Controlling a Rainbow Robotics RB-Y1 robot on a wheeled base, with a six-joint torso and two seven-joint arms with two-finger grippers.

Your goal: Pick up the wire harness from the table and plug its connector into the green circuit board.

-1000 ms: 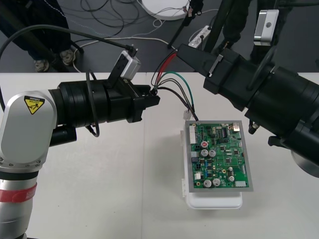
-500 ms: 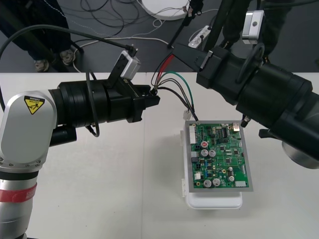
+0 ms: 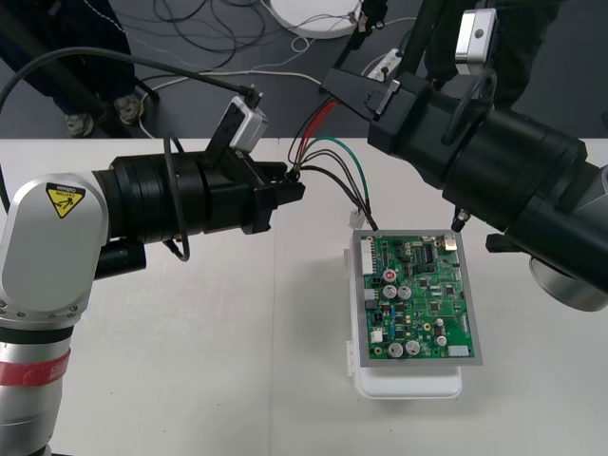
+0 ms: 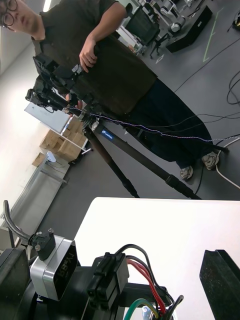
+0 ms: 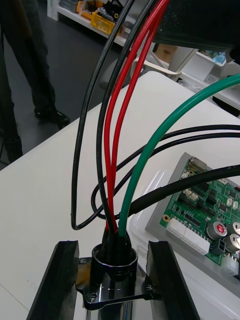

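My gripper will make the round metal socket dangle when it carries the black plug, because thin, curving red and black wires (image 3: pixel 314 126) join the plug to the socket.
My left gripper (image 3: pixel 293 188) reaches in from the left and is shut on the harness's round metal socket (image 5: pixel 116 280), its fingers (image 5: pixel 62 280) on either side of the flange. Red, black and green wires (image 3: pixel 331 142) arch up from it, and the green and some black ones drop to the far left corner of the green circuit board (image 3: pixel 416 299) on its white base (image 3: pixel 408 385). I cannot tell whether their ends (image 3: pixel 361 220) sit in the board. My right gripper (image 3: pixel 340 90) hovers over the top of the wire arch, open, with one finger (image 4: pixel 222 285) beside the wires (image 4: pixel 150 285) and nothing gripped.
Beyond the table's far edge lie floor cables (image 3: pixel 199 24), a white power strip (image 3: pixel 385 65) and tripod legs (image 3: pixel 337 62). Bare table (image 3: pixel 190 361) stretches left of and in front of the board.
My right gripper has moved left and toward the table's far edge, above the wire arch. The left gripper, the harness and the board have stayed where they were.
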